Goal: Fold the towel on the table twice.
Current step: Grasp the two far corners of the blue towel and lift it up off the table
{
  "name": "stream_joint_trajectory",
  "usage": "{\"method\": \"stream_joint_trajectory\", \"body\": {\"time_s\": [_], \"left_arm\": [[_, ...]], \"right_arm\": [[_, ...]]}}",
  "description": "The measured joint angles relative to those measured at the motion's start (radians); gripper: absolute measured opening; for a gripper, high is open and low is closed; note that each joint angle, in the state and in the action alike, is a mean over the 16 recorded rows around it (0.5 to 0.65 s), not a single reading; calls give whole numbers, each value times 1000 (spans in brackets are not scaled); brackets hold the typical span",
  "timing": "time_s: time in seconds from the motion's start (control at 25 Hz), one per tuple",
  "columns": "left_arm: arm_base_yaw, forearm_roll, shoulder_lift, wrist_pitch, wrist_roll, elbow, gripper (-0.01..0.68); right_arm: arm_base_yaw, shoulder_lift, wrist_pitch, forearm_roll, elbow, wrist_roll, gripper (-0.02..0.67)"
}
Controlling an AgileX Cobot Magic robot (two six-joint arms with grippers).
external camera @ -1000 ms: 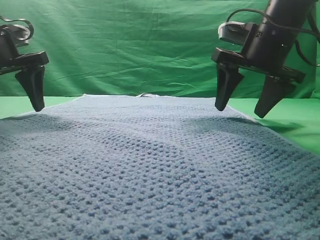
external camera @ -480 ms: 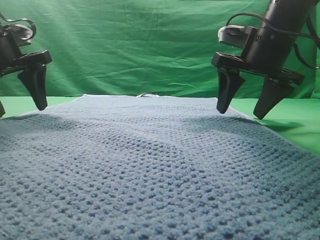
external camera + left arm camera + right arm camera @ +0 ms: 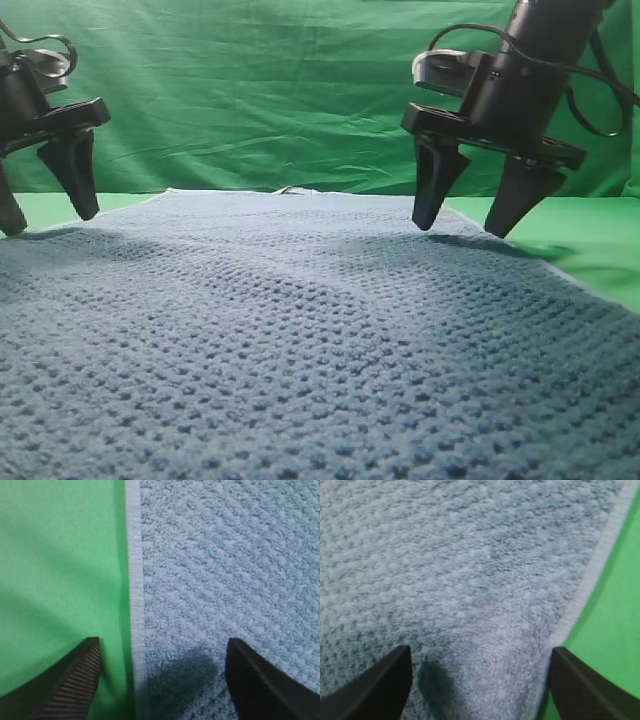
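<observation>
My grippers will lift the two side edges partway along, and the near end of the towel [image 3: 300, 370] will drag along and hang like a limp curtain, because soft ripples [image 3: 265, 264] run across it.
The blue-grey waffle-weave towel [image 3: 300, 330] lies flat on the green table [image 3: 590, 240] and fills most of the exterior view. A small tag [image 3: 290, 189] shows at its far hem. My left gripper [image 3: 50, 224] is open and empty, just above the towel's far left corner. In the left wrist view the left gripper [image 3: 162, 645] straddles the pale hem [image 3: 134, 605], one finger over the green table [image 3: 60, 555], the other over the towel [image 3: 225, 570]. My right gripper [image 3: 459, 229] is open and empty above the far right corner. In the right wrist view the right gripper [image 3: 480, 650] hangs over the towel [image 3: 460, 570] beside its hem [image 3: 600, 555].
A wrinkled green backdrop cloth [image 3: 260, 90] hangs behind the table. Strips of bare green table show left [image 3: 30, 205] and right of the towel, and in the right wrist view [image 3: 620, 630]. Cables loop off both arms.
My right gripper has moved left, further over the towel's far right corner. My left gripper has shifted right, bringing its second finger into view. Both stay open; the towel has not moved.
</observation>
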Motion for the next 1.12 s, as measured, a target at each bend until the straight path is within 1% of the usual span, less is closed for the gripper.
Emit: {"method": "stream_joint_trajectory", "body": {"time_s": [0.32,0.4,0.48,0.64,1.12], "left_arm": [[0,-39,17,40,53,-11,129],[0,-47,20,52,62,-16,67],[0,-52,21,69,69,-25,26],[0,-52,21,111,68,-55,0],[-2,-19,-9,279,18,-231,0]], "right_arm": [[7,18,36,-19,-32,50,81],[8,20,54,-27,-45,65,36],[8,17,72,-36,-59,80,11],[9,3,114,-57,-92,105,0],[-7,-93,253,-116,-224,133,0]]}}
